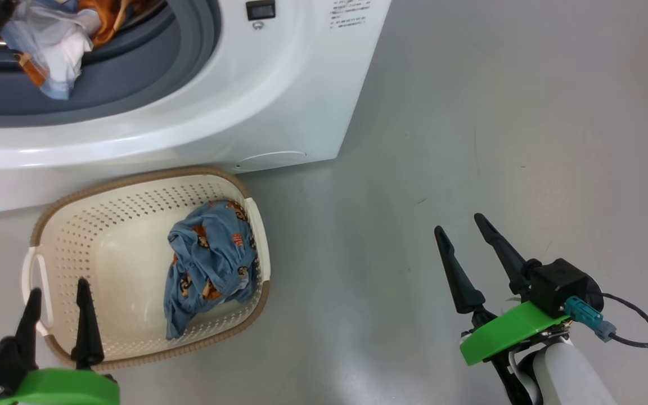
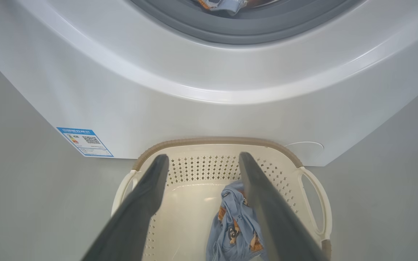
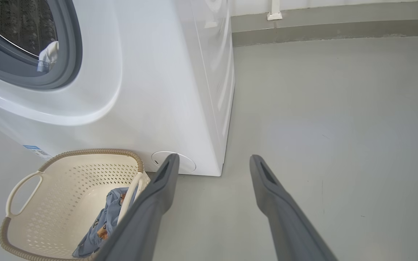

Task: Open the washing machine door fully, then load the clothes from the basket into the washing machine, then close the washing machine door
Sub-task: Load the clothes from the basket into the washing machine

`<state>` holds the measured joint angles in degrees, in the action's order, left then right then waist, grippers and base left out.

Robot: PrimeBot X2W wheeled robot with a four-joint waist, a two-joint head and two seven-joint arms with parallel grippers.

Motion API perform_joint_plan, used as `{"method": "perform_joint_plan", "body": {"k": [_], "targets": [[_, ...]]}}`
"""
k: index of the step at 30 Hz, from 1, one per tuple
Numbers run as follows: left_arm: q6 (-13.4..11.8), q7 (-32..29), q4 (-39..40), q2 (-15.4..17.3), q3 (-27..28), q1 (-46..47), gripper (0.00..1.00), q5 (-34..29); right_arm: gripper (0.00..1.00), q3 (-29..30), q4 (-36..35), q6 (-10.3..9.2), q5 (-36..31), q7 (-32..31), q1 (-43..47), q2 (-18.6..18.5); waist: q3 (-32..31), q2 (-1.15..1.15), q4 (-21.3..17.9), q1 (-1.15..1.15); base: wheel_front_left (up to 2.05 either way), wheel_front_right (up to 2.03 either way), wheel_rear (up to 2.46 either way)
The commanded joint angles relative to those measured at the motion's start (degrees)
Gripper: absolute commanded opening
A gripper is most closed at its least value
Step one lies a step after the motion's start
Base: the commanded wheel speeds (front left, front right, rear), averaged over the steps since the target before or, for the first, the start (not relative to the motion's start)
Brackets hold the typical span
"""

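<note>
The clothes (image 1: 58,32)' limp end is hanging over the grey-blue seal. The clothes will bunch up into a pile inside the drum when I push them in.
The white washing machine (image 1: 279,84) stands at the top left, its grey-blue seal (image 1: 189,50) uncovered; the door is out of view. Clothes (image 1: 59,39) lie in the mouth of the drum, one end hanging over the seal. On the floor in front sits the cream basket (image 1: 76,214) with one blue bear-print garment (image 1: 211,259) against its right wall. My left gripper (image 1: 58,288) hovers open over the basket's near left corner, empty (image 2: 203,156). My right gripper (image 1: 459,223) is open and empty above bare floor, right of the basket (image 3: 214,156).
Grey floor (image 1: 498,140) stretches to the right of the machine as far as a wall base (image 3: 339,29). A blue label (image 2: 85,141) sits low on the machine's front. A black cable (image 1: 639,332) trails from my right wrist.
</note>
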<state>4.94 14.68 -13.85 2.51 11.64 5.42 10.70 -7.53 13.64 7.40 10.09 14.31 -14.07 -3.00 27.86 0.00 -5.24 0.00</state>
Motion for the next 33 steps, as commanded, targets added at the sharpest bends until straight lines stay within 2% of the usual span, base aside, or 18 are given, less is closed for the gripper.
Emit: {"method": "perform_joint_plan", "body": {"k": [1,9,21,28,33], "targets": [[0.39,0.32,1.15,0.99,1.63,1.27,1.0,-0.66,1.0,-1.71,-0.97,0.09,-0.14,0.69,1.18,0.13,-0.07,0.0,-0.28,0.0,0.0,0.0,0.0],[0.55,0.32,3.27,2.02,2.13,5.74,1.0,0.17,1.0,-1.95,-0.99,0.09,0.54,0.69,1.0,0.13,-0.11,0.0,-0.88,0.0,0.0,0.0,0.0],[0.8,-4.02,7.35,6.95,0.9,18.82,1.0,0.97,1.0,-2.1,-1.41,0.09,1.64,0.69,1.0,0.13,-0.19,0.0,-1.95,0.0,0.0,0.0,0.0],[1.21,-7.67,5.58,9.3,-2.32,27.38,1.0,0.09,1.0,-2.48,-1.53,0.09,2.19,0.69,0.36,0.13,0.13,0.0,-2.9,0.0,0.0,0.0,0.0],[1.33,-11.6,1.4,10.94,-3.09,34.02,1.0,0.85,1.0,-1.53,-1.96,0.09,4.43,0.69,0.47,0.13,0.7,0.0,-3.82,0.0,0.0,0.0,0.0]]}}
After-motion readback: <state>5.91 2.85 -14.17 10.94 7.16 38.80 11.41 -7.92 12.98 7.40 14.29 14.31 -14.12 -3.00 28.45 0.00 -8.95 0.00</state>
